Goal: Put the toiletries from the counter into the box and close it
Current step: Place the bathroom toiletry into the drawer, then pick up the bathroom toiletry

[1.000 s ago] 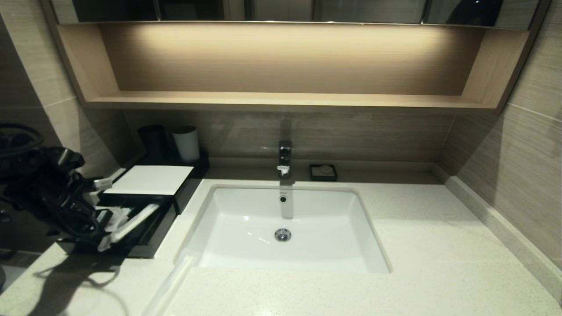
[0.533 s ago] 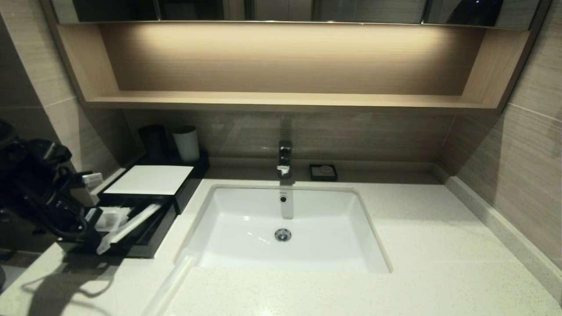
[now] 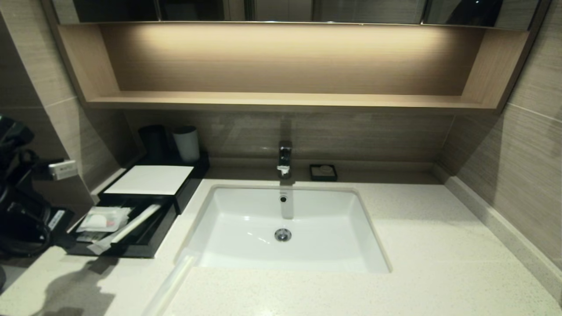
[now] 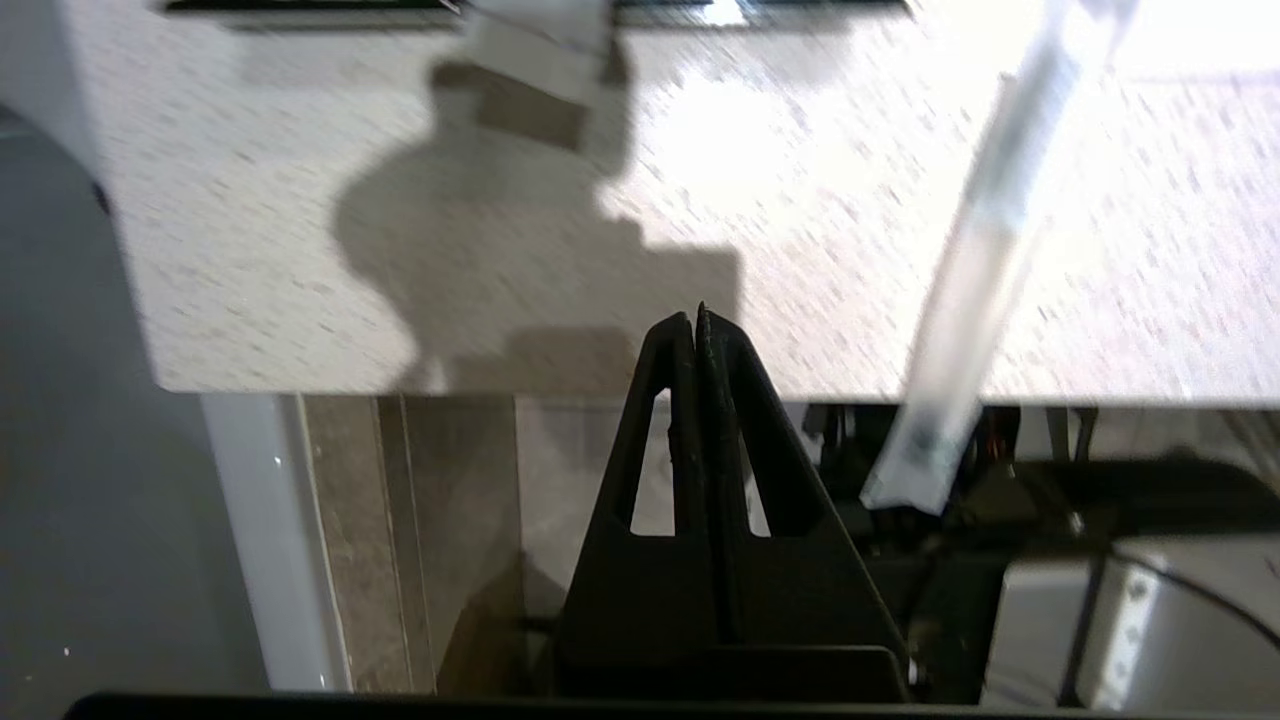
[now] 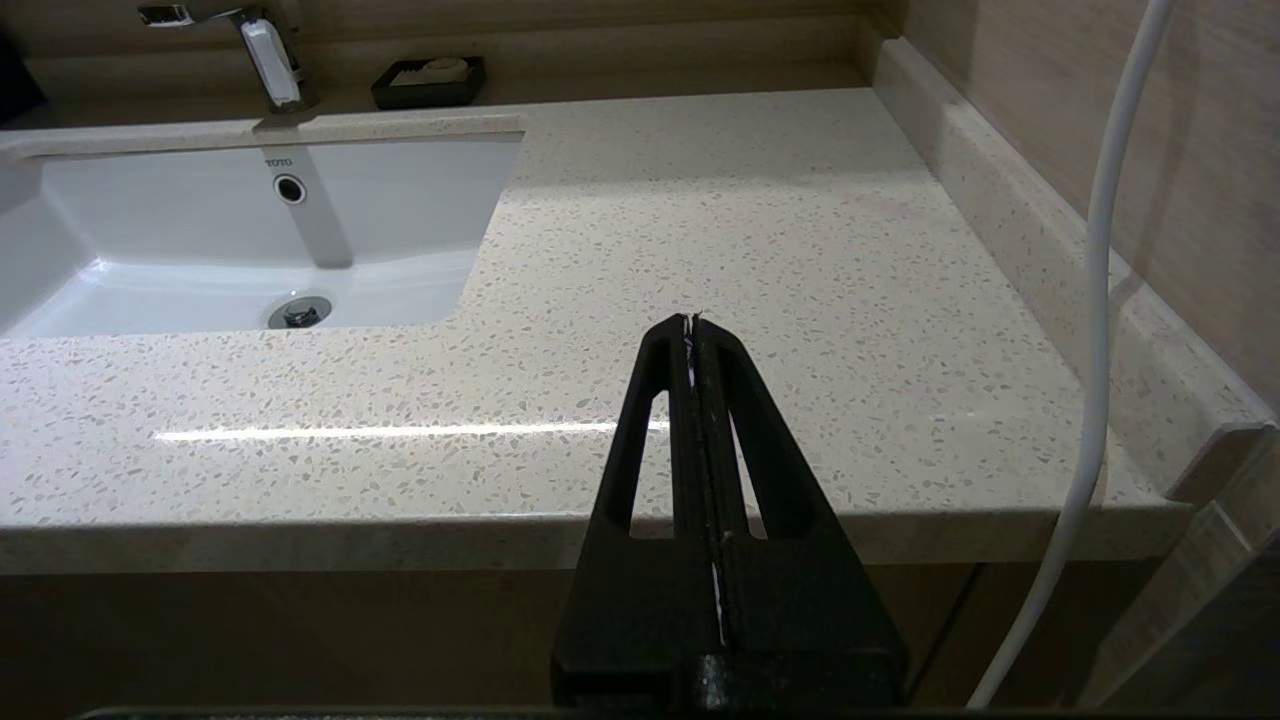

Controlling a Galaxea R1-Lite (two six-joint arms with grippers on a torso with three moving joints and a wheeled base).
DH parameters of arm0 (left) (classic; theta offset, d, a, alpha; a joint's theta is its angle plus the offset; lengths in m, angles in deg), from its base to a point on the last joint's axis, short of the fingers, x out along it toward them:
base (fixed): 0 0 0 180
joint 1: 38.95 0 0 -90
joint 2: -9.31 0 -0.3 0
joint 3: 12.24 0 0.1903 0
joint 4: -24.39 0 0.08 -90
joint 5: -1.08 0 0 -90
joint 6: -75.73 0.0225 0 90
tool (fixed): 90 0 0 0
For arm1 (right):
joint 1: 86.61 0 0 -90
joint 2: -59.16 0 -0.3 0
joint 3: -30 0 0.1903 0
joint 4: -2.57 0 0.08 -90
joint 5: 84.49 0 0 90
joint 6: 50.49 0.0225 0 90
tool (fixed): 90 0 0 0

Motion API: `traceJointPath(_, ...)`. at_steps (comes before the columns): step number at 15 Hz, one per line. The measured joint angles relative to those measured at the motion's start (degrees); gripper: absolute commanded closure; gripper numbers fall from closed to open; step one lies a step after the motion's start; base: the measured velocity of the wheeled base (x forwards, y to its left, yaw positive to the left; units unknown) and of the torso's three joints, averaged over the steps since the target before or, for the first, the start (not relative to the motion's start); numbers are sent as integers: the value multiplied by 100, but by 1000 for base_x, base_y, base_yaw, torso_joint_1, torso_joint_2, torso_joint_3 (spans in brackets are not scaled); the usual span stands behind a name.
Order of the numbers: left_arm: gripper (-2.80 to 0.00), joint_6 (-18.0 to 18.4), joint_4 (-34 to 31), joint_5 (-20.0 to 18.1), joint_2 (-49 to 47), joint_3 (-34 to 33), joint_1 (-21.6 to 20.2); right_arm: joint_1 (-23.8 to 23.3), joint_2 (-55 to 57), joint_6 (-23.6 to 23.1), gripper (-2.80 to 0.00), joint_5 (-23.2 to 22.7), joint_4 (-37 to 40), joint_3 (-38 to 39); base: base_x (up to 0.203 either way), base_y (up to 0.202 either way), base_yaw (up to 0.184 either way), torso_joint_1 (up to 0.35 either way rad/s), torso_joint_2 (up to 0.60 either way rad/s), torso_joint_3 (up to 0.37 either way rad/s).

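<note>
The long clear packet's end [image 4: 926, 458] hangs loose past the counter's edge. I keep moving my left gripper toward the packet [image 3: 171, 281] until its open fingers straddle it.
The black box [image 3: 145, 251] stands at the counter's [image 3: 439, 245] back left with its front drawer pulled out. A squarish wrapped packet [image 3: 103, 219] and a long thin one [image 3: 134, 224] lie in the drawer. Another long clear packet [image 3: 169, 281] lies on the counter by the sink's front left corner, its end [image 4: 985, 260] hanging over the counter's edge. My left gripper [image 4: 697, 318] is shut and empty, hanging off the counter's front left edge, left of that packet. My right gripper [image 5: 692, 322] is shut and empty, low before the counter's front right edge.
The white sink [image 3: 246, 263] fills the middle, with a faucet [image 3: 284, 159] and a small black soap dish [image 3: 323, 172] behind it. A black cup [image 3: 153, 140] and a white cup [image 3: 186, 143] stand behind the box. A white cable [image 5: 1095, 300] hangs by the right wall.
My left arm has drawn back to the left, away from the open drawer. The packets in the drawer, which it partly covered before, now lie in plain sight.
</note>
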Motion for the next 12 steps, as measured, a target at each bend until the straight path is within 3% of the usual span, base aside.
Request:
traceJointPath(3, 0, -8, -705, -134, 192, -460, 718, 0, 0, 2, 0, 2, 0, 0, 0, 0, 0, 0, 0, 0)
traceJointPath(10, 0, -35, -709, -141, -308, -574, 1757, 0, 0, 1, 0, 1, 0, 0, 0, 0, 0, 0, 0, 0)
traceJointPath(11, -280, -71, -707, -139, -368, -545, 1985, -2, 0, 2, 0, 1, 0, 0, 0, 0, 0, 0, 0, 0)
traceJointPath(12, -280, -90, -704, -135, -425, -525, 2212, -2, 0, 0, 0, 0, 0, 0, 0, 0, 0, 0, 0, 0)
